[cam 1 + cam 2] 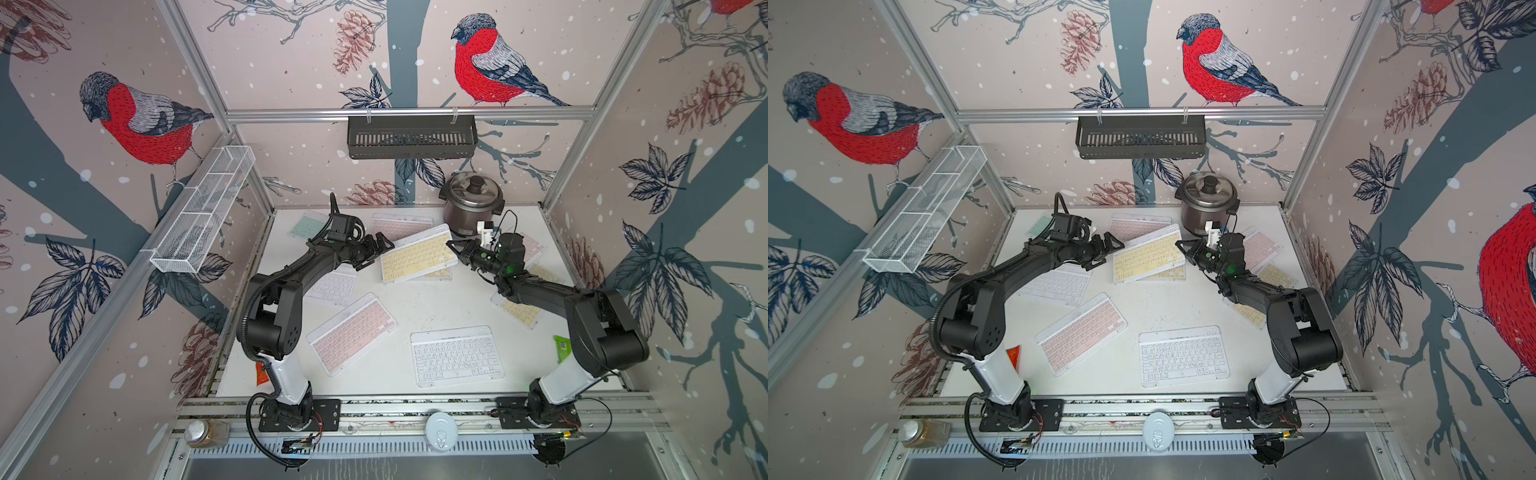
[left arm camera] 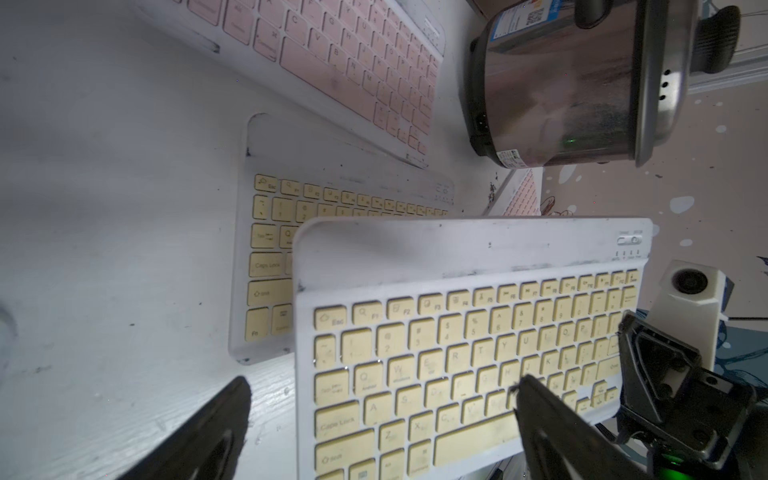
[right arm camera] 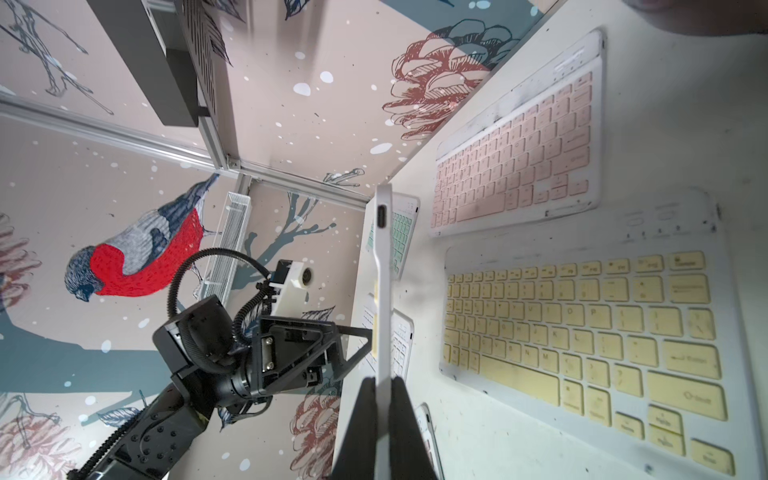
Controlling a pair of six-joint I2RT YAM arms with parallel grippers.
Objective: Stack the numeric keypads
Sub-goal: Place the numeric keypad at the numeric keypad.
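Note:
The held yellow keypad is hanging with its keys up over the second yellow keypad, so my right gripper keeps bringing the raised end of its keypad down until both lie flush.
My right gripper is shut on the right edge of a yellow-keyed keypad, which hangs tilted above a second yellow keypad lying on the table. My left gripper is open at the held keypad's left end, one finger over its keys and one beside it. Other keypads lie flat: pink and mint at the back, white under my left arm, pink and white in front, yellow under my right arm.
A steel rice cooker stands at the back right, close behind my right wrist. A green packet lies at the right edge and a red packet at the left edge. A black basket hangs on the back wall.

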